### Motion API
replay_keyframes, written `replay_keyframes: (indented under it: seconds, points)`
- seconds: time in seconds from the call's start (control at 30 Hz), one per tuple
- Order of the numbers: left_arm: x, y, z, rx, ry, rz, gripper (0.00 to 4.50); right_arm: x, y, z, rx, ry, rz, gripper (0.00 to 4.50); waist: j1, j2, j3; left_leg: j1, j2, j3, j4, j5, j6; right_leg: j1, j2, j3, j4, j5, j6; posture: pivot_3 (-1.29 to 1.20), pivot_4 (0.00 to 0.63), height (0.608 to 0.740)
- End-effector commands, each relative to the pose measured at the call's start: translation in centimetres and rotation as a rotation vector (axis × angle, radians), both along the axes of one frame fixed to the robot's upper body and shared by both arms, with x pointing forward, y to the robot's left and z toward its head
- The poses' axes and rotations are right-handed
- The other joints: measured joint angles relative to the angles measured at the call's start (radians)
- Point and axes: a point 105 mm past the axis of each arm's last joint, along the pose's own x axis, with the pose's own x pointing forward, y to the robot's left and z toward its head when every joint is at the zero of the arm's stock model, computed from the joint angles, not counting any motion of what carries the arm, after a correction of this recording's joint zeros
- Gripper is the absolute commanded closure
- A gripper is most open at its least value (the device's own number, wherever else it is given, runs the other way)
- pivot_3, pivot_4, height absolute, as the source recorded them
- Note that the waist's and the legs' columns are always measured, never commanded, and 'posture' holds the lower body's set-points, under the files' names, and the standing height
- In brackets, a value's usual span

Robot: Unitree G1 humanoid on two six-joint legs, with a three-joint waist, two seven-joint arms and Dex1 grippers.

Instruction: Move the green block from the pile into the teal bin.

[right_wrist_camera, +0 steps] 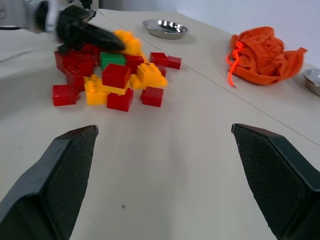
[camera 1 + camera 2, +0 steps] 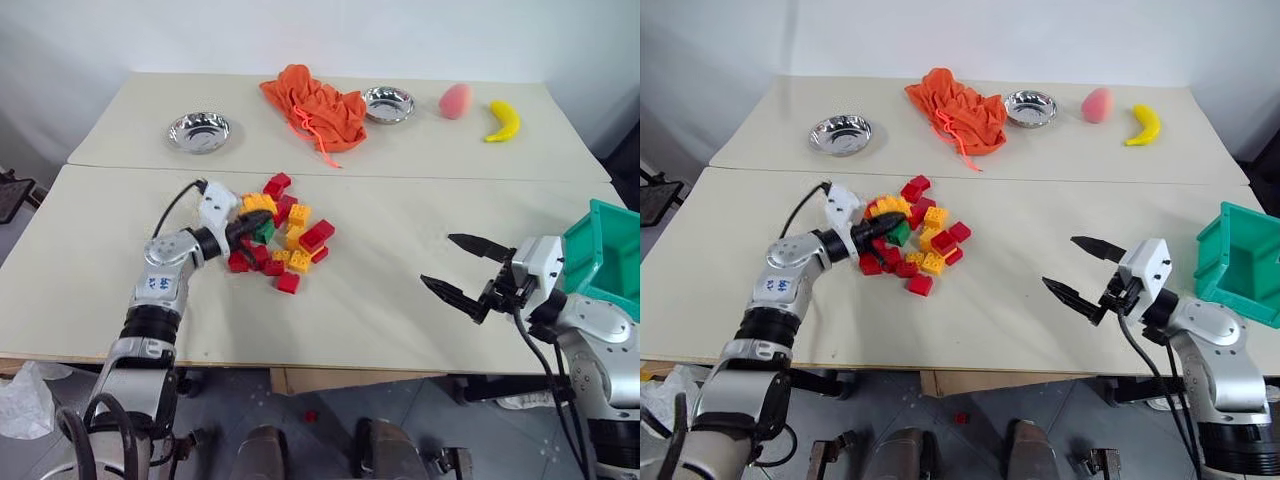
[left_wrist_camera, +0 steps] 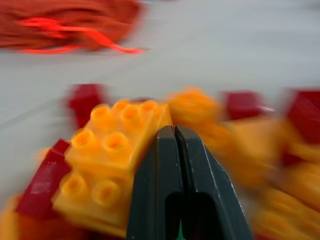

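Red and yellow-orange bricks [image 2: 890, 206] crowd around the green block [image 2: 899, 234], so next my left gripper pulls those bricks apart, moves back and opens before it takes the green block.
The pile [image 2: 295, 245] of red and yellow-orange bricks lies left of the table's middle. The green block [image 2: 266, 233] sits within the pile, partly covered. My left gripper [image 2: 256, 222] reaches level into the pile from the left, its tips just over the green block [image 1: 112, 59]. In the left wrist view its fingers [image 3: 165, 175] press together beside a yellow brick [image 3: 110, 165], with nothing seen between the tips. My right gripper [image 2: 437, 260] hovers open and empty over bare table at the right. The teal bin [image 2: 600, 255] stands at the table's right edge, just behind that arm.
Along the far table stand two steel bowls [image 2: 199, 131] [image 2: 388, 104], a crumpled orange cloth [image 2: 315, 105], a peach [image 2: 455, 100] and a banana [image 2: 503, 121]. A seam [image 2: 420, 176] runs between the two tabletops. One red brick [image 2: 311, 415] lies on the floor.
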Motion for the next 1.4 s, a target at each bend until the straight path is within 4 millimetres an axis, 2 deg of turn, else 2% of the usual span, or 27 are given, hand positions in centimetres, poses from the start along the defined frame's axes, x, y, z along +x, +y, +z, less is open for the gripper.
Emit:
replay_keyframes:
  seconds: [0.03,0.23,0.33,0.53,0.63,0.73,0.83,0.93,1.03,1.1,1.2,1.3,1.4]
  points:
    - [1.0,2.4,0.8,0.047,-0.066,0.15,4.44,-0.2,0.7,0.8,0.01,-0.038,0.003,0.0,0.0,0.0,0.0,0.0,0.0,0.0,0.0,0.0,0.0,0.0,0.0,0.0,0.0,0.0,0.0,0.0,0.15,0.74]
    - [-0.9,-0.3,-0.8,0.186,-0.066,-0.097,4.44,-0.1,1.2,0.6,0.029,-0.039,0.007,0.0,0.001,0.0,0.0,-0.001,0.0,0.0,0.0,0.0,0.0,-0.001,0.0,0.0,0.0,0.0,0.0,0.0,0.15,0.74]
    - [-2.9,-1.1,-1.5,0.228,-0.033,-0.246,4.44,0.0,1.2,0.5,0.03,-0.038,0.008,0.0,0.0,0.0,0.0,0.0,0.0,0.001,0.0,0.0,0.0,-0.001,0.0,0.0,0.0,0.0,0.0,0.0,0.15,0.74]
    - [-6.4,-0.3,-1.6,0.224,0.021,-0.371,4.44,0.2,1.2,0.1,0.033,-0.032,0.019,0.0,-0.007,0.0,0.0,0.0,0.001,0.001,0.0,0.0,0.0,-0.001,0.001,0.001,0.001,0.0,0.0,0.0,0.15,0.74]
    - [-7.3,2.1,-0.1,0.186,-0.035,-0.286,4.44,0.3,1.6,-0.2,0.035,-0.026,0.044,0.0,-0.012,0.0,0.0,0.0,0.001,0.001,-0.001,0.0,0.0,-0.002,0.001,0.002,0.001,0.0,0.0,0.0,0.15,0.74]
    - [-8.4,5.6,1.7,0.081,-0.073,-0.152,4.44,0.6,1.9,-0.2,0.038,-0.027,0.062,0.0,-0.017,0.0,0.0,0.0,0.001,0.001,0.0,0.0,0.0,-0.002,0.001,0.002,0.001,0.0,0.0,0.0,0.15,0.74]
    - [-10.1,7.9,2.2,0.04,-0.068,-0.091,4.44,0.7,1.9,-0.3,0.038,-0.025,0.073,0.0,-0.024,0.0,0.0,0.0,0.001,0.001,-0.001,0.0,0.0,-0.002,0.001,0.002,0.002,0.0,0.0,0.0,0.15,0.74]
    - [-12.6,12.2,1.3,0.023,-0.016,0.047,3.87,1.0,2.2,-0.4,0.043,-0.021,0.099,0.0,-0.031,0.0,0.0,0.0,0.001,0.001,-0.001,0.0,0.0,-0.002,0.001,0.002,0.002,0.0,0.0,0.0,0.15,0.74]
    - [-13.8,14.0,0.7,0.025,0.012,0.12,2.98,1.3,2.5,-0.4,0.045,-0.02,0.115,0.0,-0.027,0.0,0.0,0.001,0.002,0.002,-0.002,-0.001,0.0,-0.003,0.001,0.003,0.002,0.0,-0.001,0.0,0.15,0.74]
    - [-14.0,14.3,0.6,0.025,0.014,0.146,2.38,1.6,2.7,-0.4,0.047,-0.02,0.123,0.0,-0.022,0.0,0.0,0.001,0.002,0.003,-0.001,-0.001,0.0,-0.003,0.001,0.003,0.002,0.0,-0.001,0.0,0.15,0.74]
    - [-13.1,12.5,1.2,0.036,-0.006,0.124,1.44,1.7,2.7,-0.4,0.045,-0.02,0.128,0.0,-0.014,0.0,0.0,0.001,0.002,0.002,0.0,-0.001,0.0,-0.002,0.001,0.003,0.002,0.0,-0.001,0.0,0.15,0.74]
    - [-11.9,8.5,1.7,0.038,0.013,0.018,0.5,1.8,2.7,-0.4,0.042,-0.018,0.128,0.0,-0.003,0.0,0.0,0.0,0.002,0.002,0.0,-0.002,0.0,-0.003,0.001,0.003,0.002,0.0,-0.001,0.0,0.15,0.74]
    - [-10.5,5.4,1.3,0.068,0.134,-0.03,0.5,2.0,2.7,-0.4,0.044,-0.02,0.119,0.0,-0.002,0.0,0.0,0.0,0.002,0.003,0.0,-0.002,0.0,-0.003,0.001,0.003,0.003,0.0,-0.001,0.0,0.15,0.74]
